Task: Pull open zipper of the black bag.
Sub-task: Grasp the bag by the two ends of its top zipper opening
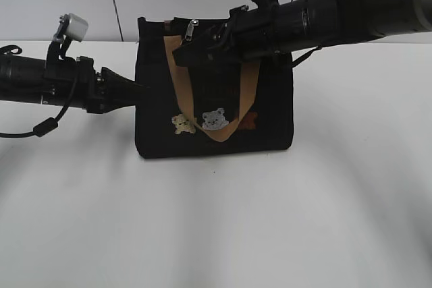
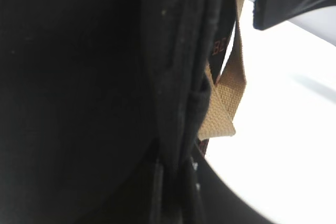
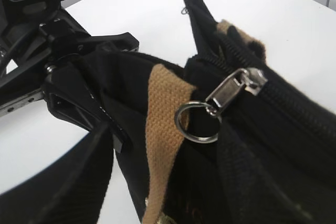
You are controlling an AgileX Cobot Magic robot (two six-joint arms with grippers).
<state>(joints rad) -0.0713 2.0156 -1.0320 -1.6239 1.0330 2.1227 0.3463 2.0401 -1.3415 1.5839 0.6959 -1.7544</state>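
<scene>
My gripper will pull the silver zipper [image 1: 192,28]. A long closed seam [image 3: 295,104] runs on past it, so the silver zipper will slide along the seam to the bag's far end.
The black bag [image 1: 270,109] stands upright on the white table, its tan handle [image 1: 177,85] hanging down the front. The silver zipper [image 1: 191,32] sits on top near the left end. In the right wrist view the zipper [image 3: 233,88] and its round ring [image 3: 196,123] lie just ahead of my right gripper [image 3: 165,135], which is open with one finger on each side of the ring and holds nothing. My right gripper [image 1: 185,50] reaches in from the right above the bag. My left gripper [image 1: 138,88] is shut on the bag's left side edge [image 2: 178,77].
Small bear patches [image 1: 214,119] mark the bag's front. The left arm [image 3: 63,51] is in front of the right wrist camera, at the bag's end. White table [image 1: 216,227] spreads in front of the bag, and a grey wall stands behind it.
</scene>
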